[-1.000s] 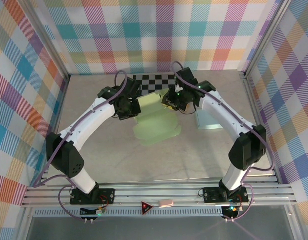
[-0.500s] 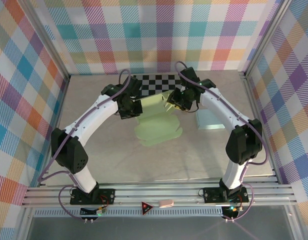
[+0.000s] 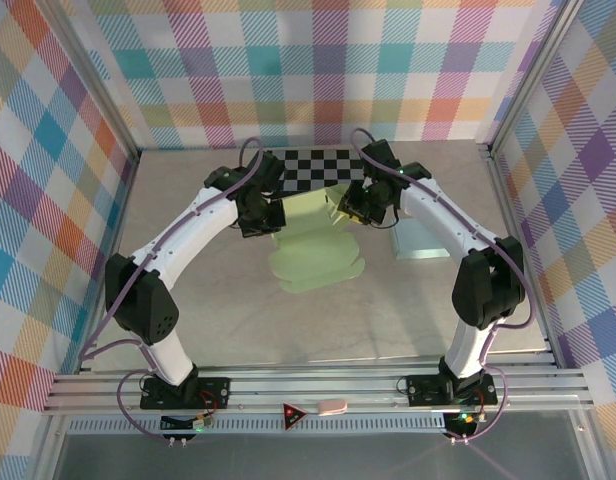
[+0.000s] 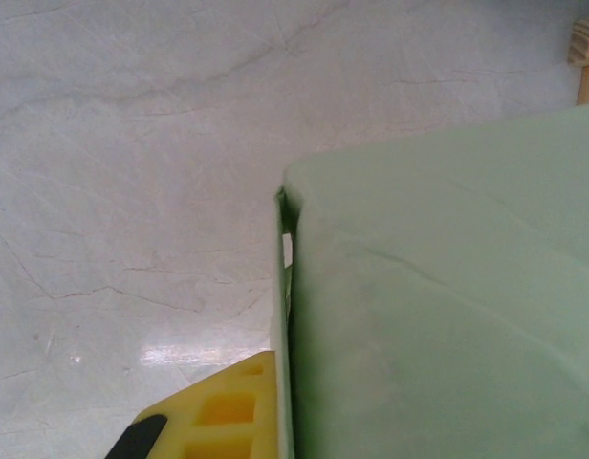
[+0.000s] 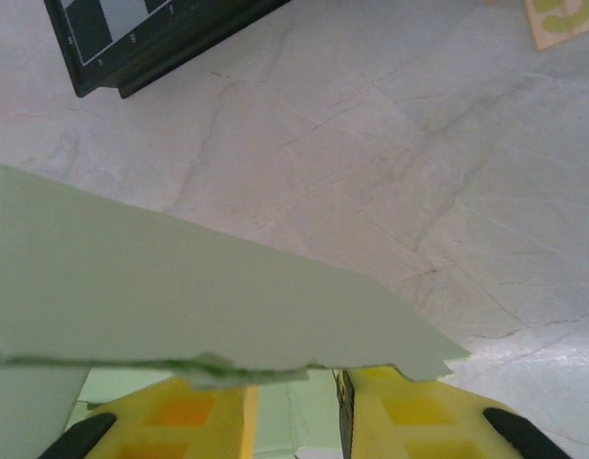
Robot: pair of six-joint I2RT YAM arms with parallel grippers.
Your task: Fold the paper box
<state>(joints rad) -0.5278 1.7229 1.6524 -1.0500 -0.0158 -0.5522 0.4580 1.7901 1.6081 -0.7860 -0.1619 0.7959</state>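
Observation:
My right gripper should back out and push on the box's open end (image 3: 335, 202) from outside, because the tapered flap (image 5: 395, 320) sticks out over my right gripper's fingers.
The pale green paper box (image 3: 313, 250) is held partly folded above the middle of the table, its rear panels raised between the two grippers. My left gripper (image 3: 274, 214) is shut on the box's left wall. In the left wrist view one yellow finger (image 4: 218, 416) presses against the thin wall (image 4: 283, 316), and a green panel (image 4: 447, 306) hides the other finger. My right gripper (image 3: 346, 208) is at the box's right rear. Its two yellow fingers (image 5: 180, 416) stand apart around green paper, and a flap (image 5: 180, 296) covers their tips.
A black-and-white checkerboard (image 3: 323, 168) lies just behind the box, near the back wall. A pale blue box (image 3: 420, 240) lies by the right forearm. Plaid walls close in the left, right and back sides.
The right gripper has moved down and slightly toward the front right, while the left has hardly moved. The raised flap between them now lies flatter. The right elbow has shifted slightly inward.

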